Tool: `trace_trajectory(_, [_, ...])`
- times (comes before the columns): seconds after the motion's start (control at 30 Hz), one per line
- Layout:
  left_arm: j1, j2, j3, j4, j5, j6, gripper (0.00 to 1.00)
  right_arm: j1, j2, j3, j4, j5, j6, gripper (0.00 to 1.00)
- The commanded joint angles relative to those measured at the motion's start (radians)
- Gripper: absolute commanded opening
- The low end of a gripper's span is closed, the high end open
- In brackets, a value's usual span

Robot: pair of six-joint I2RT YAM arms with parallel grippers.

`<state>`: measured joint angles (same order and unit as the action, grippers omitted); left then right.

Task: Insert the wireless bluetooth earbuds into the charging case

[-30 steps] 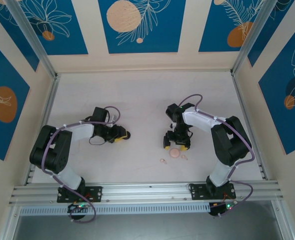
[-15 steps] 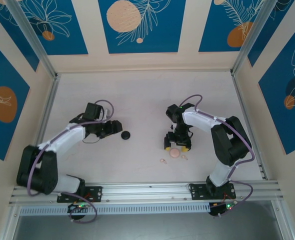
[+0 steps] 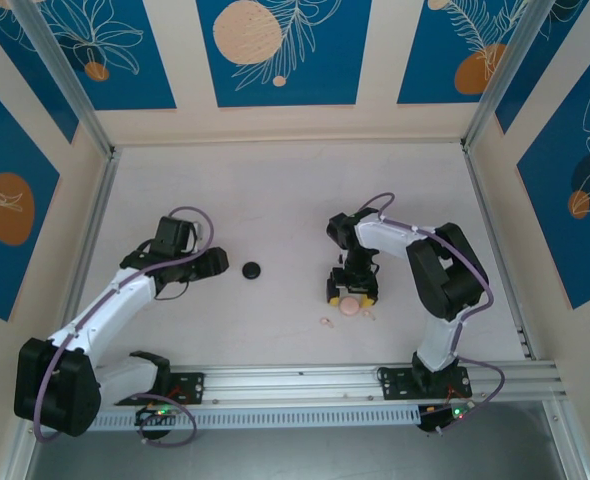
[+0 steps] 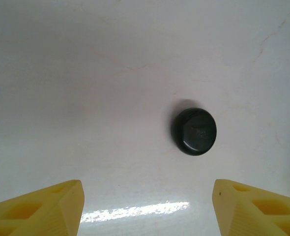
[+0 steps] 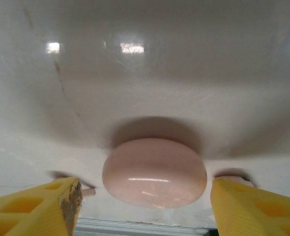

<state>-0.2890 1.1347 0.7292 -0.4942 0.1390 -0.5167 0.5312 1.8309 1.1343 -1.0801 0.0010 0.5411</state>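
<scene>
The closed pink charging case (image 3: 349,306) and earbuds lie by my right gripper, which should hand my left gripper the case before inserting the earbuds.
A closed, round black charging case (image 3: 252,270) (image 4: 194,131) lies on the white table. My left gripper (image 3: 218,262) (image 4: 147,209) is open just left of it, apart from it, with nothing between its yellow fingers (image 4: 42,209). A closed pale pink charging case (image 3: 349,306) (image 5: 155,172) lies in front of my right gripper (image 3: 353,292) (image 5: 146,209), which is open with a yellow finger on either side of the case. Two pale pink earbuds (image 3: 325,321) (image 3: 369,316) lie on the table beside the pink case. One's stem (image 5: 87,192) pokes out past my left finger.
The white table (image 3: 275,200) is walled by blue and cream panels on three sides. A metal rail (image 3: 295,385) runs along the near edge, in front of the pink case and the earbuds. Both arm bases stand on it.
My left gripper has let go of the black case, opened and drawn back to the left. The right gripper stays over the pink case, its arm slightly shifted.
</scene>
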Motion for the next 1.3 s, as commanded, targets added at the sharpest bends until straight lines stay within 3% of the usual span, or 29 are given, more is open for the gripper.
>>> trace_trajectory(0.0, [0.004, -0.002, -0.007, -0.014, -0.016, 0.003, 0.68, 0.011, 0.033, 0.028, -0.034, 0.005, 0.012, 0.67])
trace_trajectory(0.17, [0.003, 0.001, -0.012, -0.012, -0.019, 0.003, 0.68, 0.023, 0.055, 0.016, -0.02, -0.001, 0.017, 0.63])
trace_trajectory(0.43, [0.003, 0.002, -0.028, 0.001, -0.013, 0.006, 0.68, 0.039, 0.053, 0.014, -0.012, 0.028, 0.023, 0.48])
trace_trajectory(0.6, [0.004, 0.013, -0.049, 0.08, 0.056, 0.041, 0.68, 0.043, -0.021, 0.027, 0.016, 0.055, 0.025, 0.45])
trace_trajectory(0.77, [0.004, 0.003, -0.111, 0.271, 0.218, 0.092, 0.65, 0.045, -0.144, 0.054, 0.102, 0.084, 0.014, 0.43])
trace_trajectory(0.9, [-0.001, -0.036, -0.206, 0.517, 0.337, 0.114, 0.63, 0.062, -0.221, 0.079, 0.23, 0.044, -0.056, 0.43])
trace_trajectory(1.1, [-0.015, -0.131, -0.359, 0.88, 0.414, 0.205, 0.6, 0.1, -0.242, 0.116, 0.418, -0.069, -0.133, 0.42])
trace_trajectory(1.27, [-0.016, -0.174, -0.43, 1.041, 0.429, 0.268, 0.6, 0.12, -0.251, 0.102, 0.579, -0.169, -0.112, 0.41])
